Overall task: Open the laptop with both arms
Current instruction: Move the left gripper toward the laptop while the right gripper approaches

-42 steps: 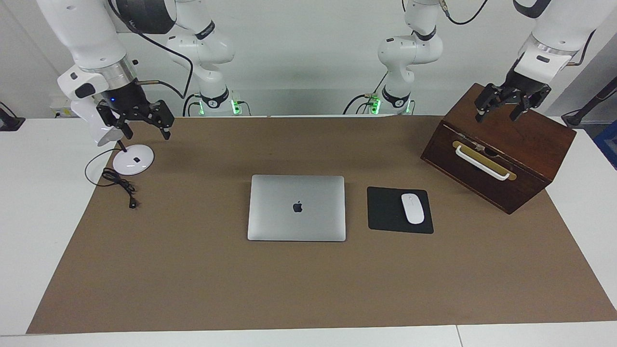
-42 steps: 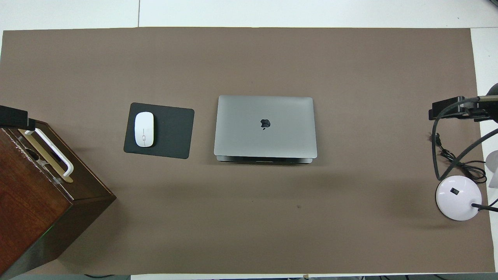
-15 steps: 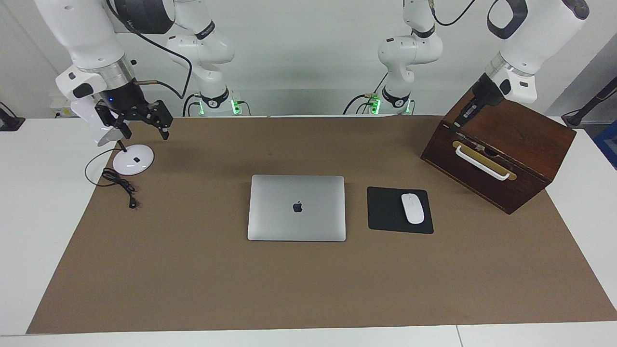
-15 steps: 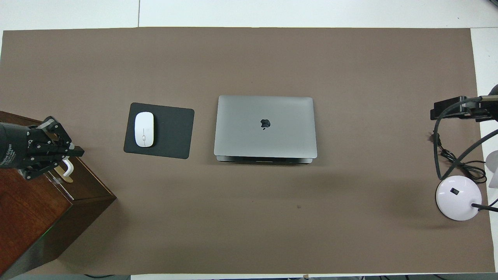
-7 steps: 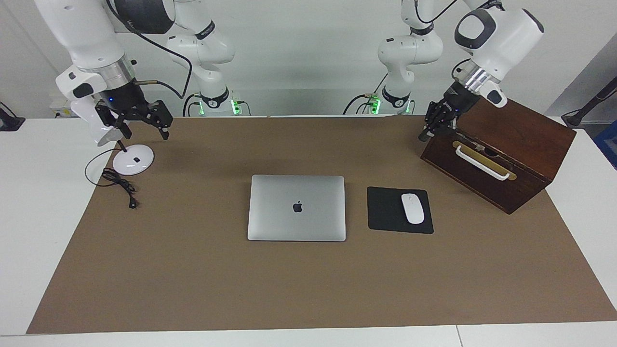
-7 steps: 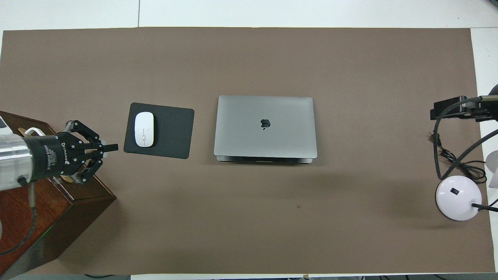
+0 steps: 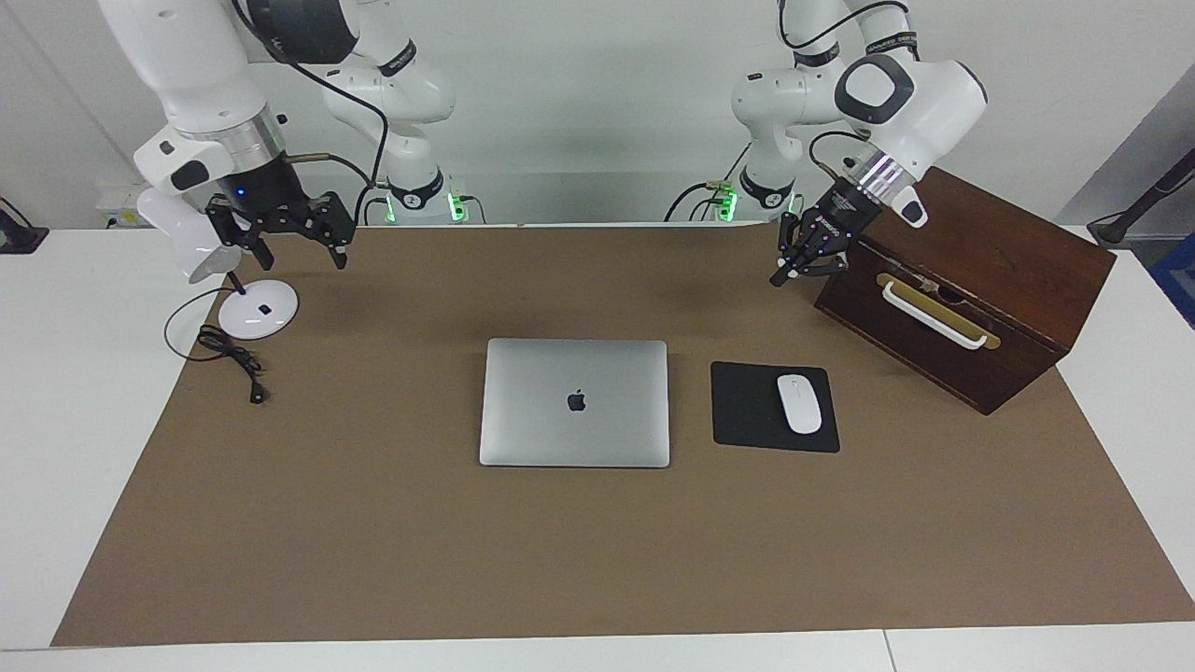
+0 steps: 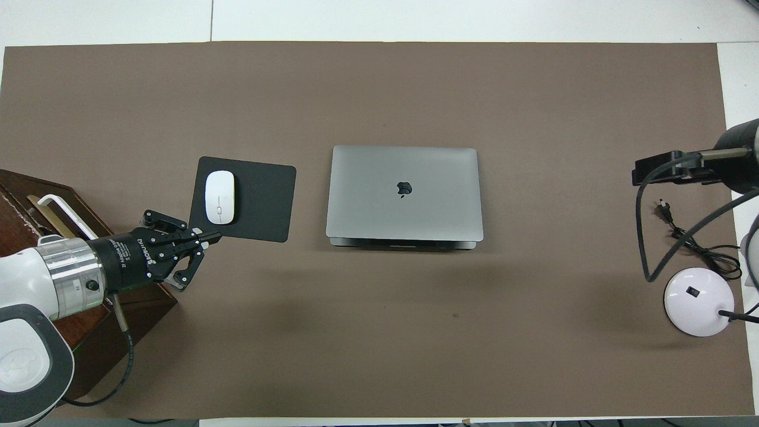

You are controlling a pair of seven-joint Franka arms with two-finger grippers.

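Observation:
I expect the lid to hinge at its far edge and stay open when I lift it, because the laptop's base peeks out (image 8: 404, 245) under the lid's near edge (image 8: 405, 191).
The silver-grey laptop (image 7: 575, 401) lies shut and flat in the middle of the brown mat, apple logo up; it also shows in the overhead view (image 8: 404, 193). My left gripper (image 7: 782, 273) is shut and empty. It hangs over the mat beside the wooden box's corner, and in the overhead view (image 8: 213, 236) its tip covers the mouse pad's corner. My right gripper (image 7: 299, 254) is open and empty over the mat's edge, beside the lamp; part of it shows in the overhead view (image 8: 655, 169). Neither gripper touches the laptop.
A black mouse pad (image 7: 747, 411) with a white mouse (image 7: 799, 403) lies beside the laptop, toward the left arm's end. A dark wooden box (image 7: 990, 280) with a white handle stands there too. A white lamp base (image 7: 259, 309) and its cable (image 7: 229, 355) are at the right arm's end.
My left gripper has swung off the wooden box and down toward the middle of the table, with its fingers shut. My right gripper has shifted a little toward the middle. The laptop has not moved.

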